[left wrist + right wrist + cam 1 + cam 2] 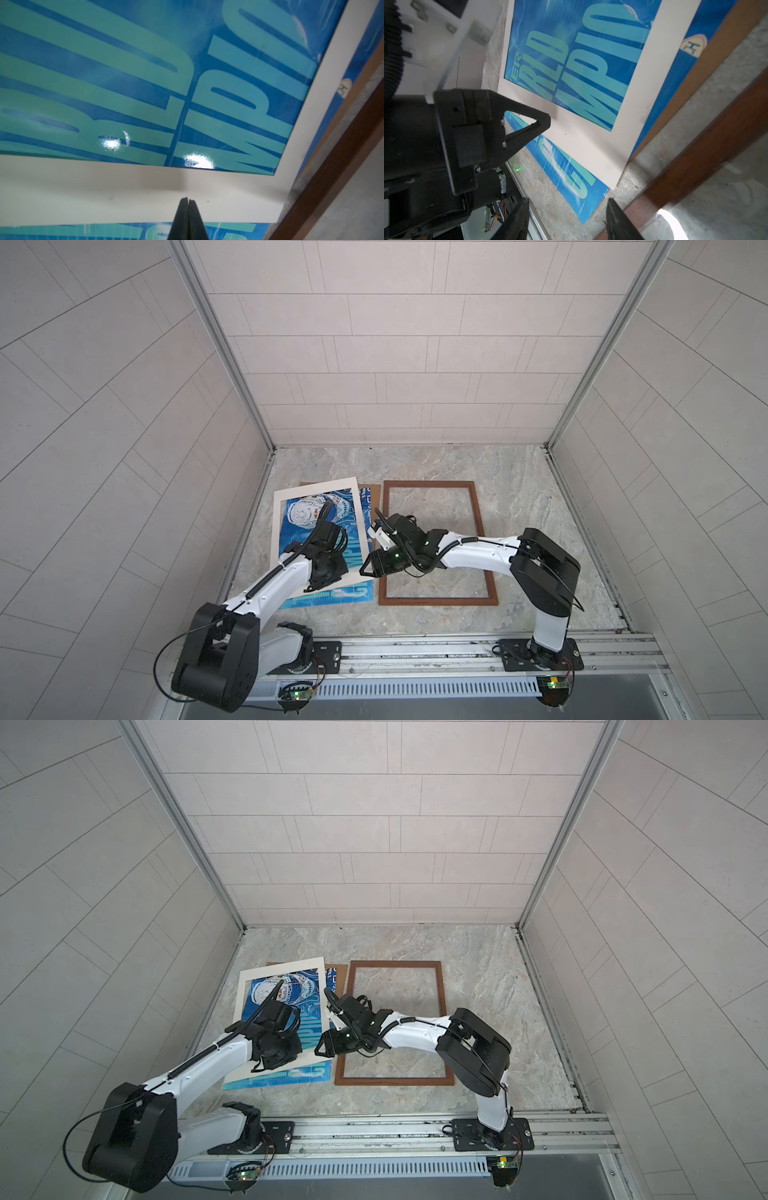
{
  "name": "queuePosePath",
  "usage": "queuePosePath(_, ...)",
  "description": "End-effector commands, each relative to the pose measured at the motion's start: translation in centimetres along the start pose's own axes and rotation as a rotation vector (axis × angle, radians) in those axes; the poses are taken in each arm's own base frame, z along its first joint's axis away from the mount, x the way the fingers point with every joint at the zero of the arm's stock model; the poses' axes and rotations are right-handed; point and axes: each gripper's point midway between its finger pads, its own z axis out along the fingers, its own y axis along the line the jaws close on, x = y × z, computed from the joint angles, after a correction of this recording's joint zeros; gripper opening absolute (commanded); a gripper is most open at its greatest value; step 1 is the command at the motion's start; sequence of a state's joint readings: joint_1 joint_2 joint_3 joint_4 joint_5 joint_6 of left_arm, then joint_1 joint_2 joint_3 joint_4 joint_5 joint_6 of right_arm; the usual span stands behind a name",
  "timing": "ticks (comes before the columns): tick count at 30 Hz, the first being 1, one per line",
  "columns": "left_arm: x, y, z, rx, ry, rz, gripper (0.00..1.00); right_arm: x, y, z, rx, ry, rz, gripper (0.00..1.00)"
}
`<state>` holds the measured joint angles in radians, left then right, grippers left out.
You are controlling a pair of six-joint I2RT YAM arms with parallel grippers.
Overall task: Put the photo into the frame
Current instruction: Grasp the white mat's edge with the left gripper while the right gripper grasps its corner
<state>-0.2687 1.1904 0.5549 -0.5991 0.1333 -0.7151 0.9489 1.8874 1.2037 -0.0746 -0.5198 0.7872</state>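
The white mat's near corner pokes past the photo's edge (598,203), so my right gripper should keep descending with fingers open until they straddle that corner (612,183), then close.
The photo (296,533) (291,1076), a blue print with a white helmet and large pale lettering, lies flat on the left of the table. A white mat border (316,489) lies askew on top of it. The frame (436,600) (395,1080), thin dark-brown wood, lies flat just to the right with a clear pane inside it. My left gripper (324,581) (188,200) (547,122) is shut with nothing between its jaws, its tip at the mat's near strip. My right gripper (568,200) (362,570) is open and holds nothing, hovering between the photo's near right corner and the frame's left rail.
A plain brown backing board (374,497) (340,973) sticks out from under the photo at the back. The marble table (415,464) is walled on three sides. A metal rail (415,649) with both arm bases runs along the front edge.
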Motion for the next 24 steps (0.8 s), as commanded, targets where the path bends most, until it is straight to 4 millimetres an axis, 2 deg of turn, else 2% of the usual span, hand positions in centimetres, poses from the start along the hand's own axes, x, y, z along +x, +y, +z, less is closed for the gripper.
queuePosePath(1, 0.1, -0.2, 0.4, 0.030, -0.008, -0.033, 0.05, 0.2, -0.1, 0.8, 0.008, 0.027, 0.014, 0.55)
queuePosePath(5, 0.2, -0.3, 0.5, 0.038, -0.003, -0.035, 0.04, 0.1, -0.5, 1.4, 0.023, 0.036, 0.017, 0.56)
queuePosePath(16, 1.2, -0.5, 1.7, 0.061, 0.045, -0.037, 0.02, 1.0, -3.6, 2.7, 0.150, 0.083, 0.020, 0.60)
queuePosePath(24, 1.2, -0.5, 1.7, 0.065, 0.044, -0.032, 0.02, 1.0, -4.2, 3.5, 0.178, 0.112, 0.027, 0.62)
